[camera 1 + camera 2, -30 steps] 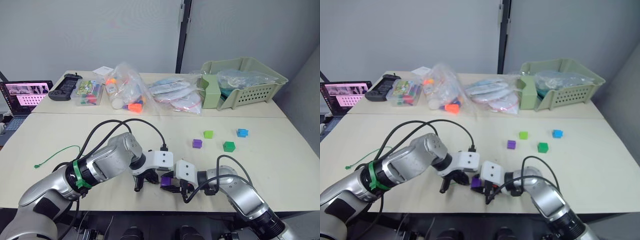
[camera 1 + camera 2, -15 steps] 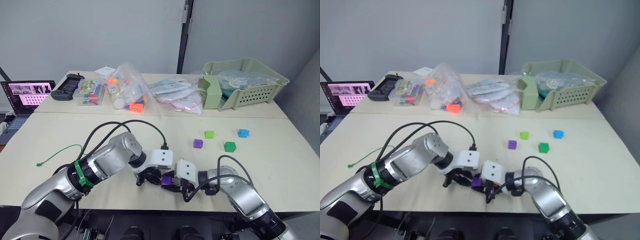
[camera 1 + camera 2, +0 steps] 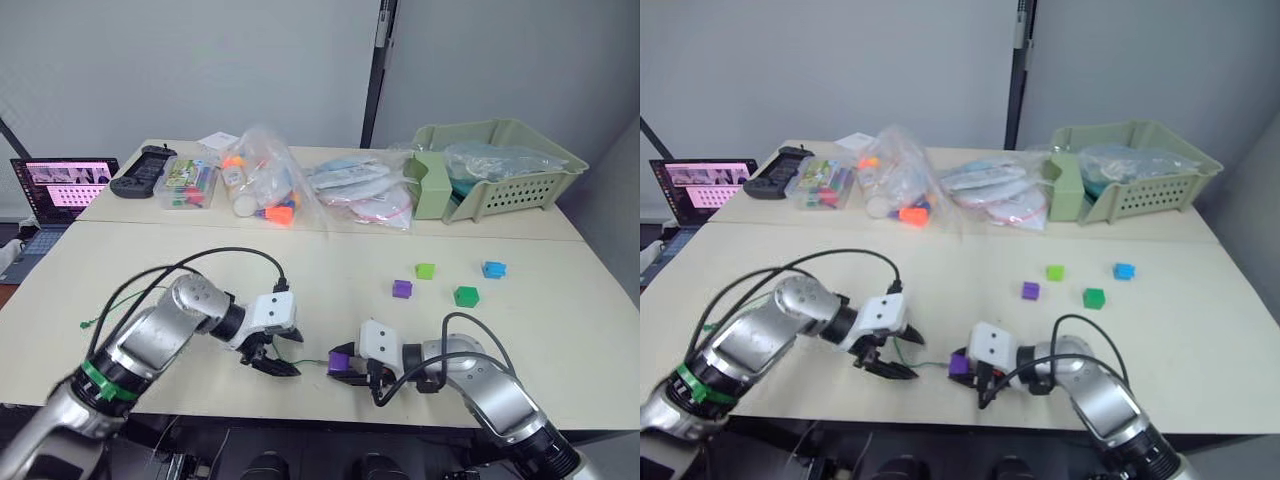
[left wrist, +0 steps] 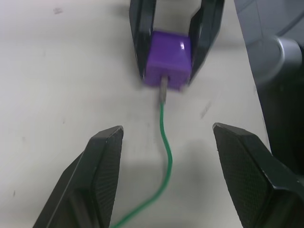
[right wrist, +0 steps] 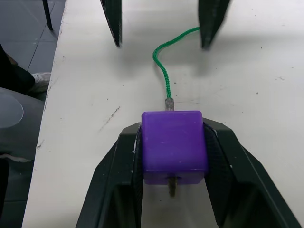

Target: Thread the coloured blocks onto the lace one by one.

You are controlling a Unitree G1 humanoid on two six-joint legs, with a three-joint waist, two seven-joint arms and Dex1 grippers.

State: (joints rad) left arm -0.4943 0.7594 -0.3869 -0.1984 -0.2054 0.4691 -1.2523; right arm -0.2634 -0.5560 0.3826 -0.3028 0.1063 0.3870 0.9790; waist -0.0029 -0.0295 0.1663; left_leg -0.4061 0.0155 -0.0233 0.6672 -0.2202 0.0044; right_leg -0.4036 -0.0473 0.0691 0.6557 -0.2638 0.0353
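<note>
The green cord curves (image 4: 168, 164), but its pale tip (image 4: 163, 90) stays straight. The straight tip will therefore go farther through the purple block when I push it in more.
My right gripper (image 3: 340, 363) is shut on a purple block (image 5: 174, 145) near the table's front edge. The green lace (image 4: 165, 142) has its stiff pale tip pushed into the block's hole, and a short end pokes out on the near side (image 5: 173, 185). The cord runs left across the table to its far end (image 3: 90, 322). My left gripper (image 3: 275, 365) stands open a short way left of the block, with the lace lying between its fingers (image 4: 102, 175), untouched. A second purple block (image 3: 402, 289), a lime green one (image 3: 426, 271), a dark green one (image 3: 466, 296) and a blue one (image 3: 493, 269) lie at the right.
A pale green basket (image 3: 500, 165) stands at the back right. Clear bags of toys (image 3: 270, 185) and packets (image 3: 360, 190) lie along the back. A clear box (image 3: 190, 185), a black controller (image 3: 145, 165) and a laptop (image 3: 65, 185) sit at the back left.
My left gripper has opened, let go of the lace and drawn back to the left, away from the block. The right gripper still holds the purple block. The camera has shifted slightly.
</note>
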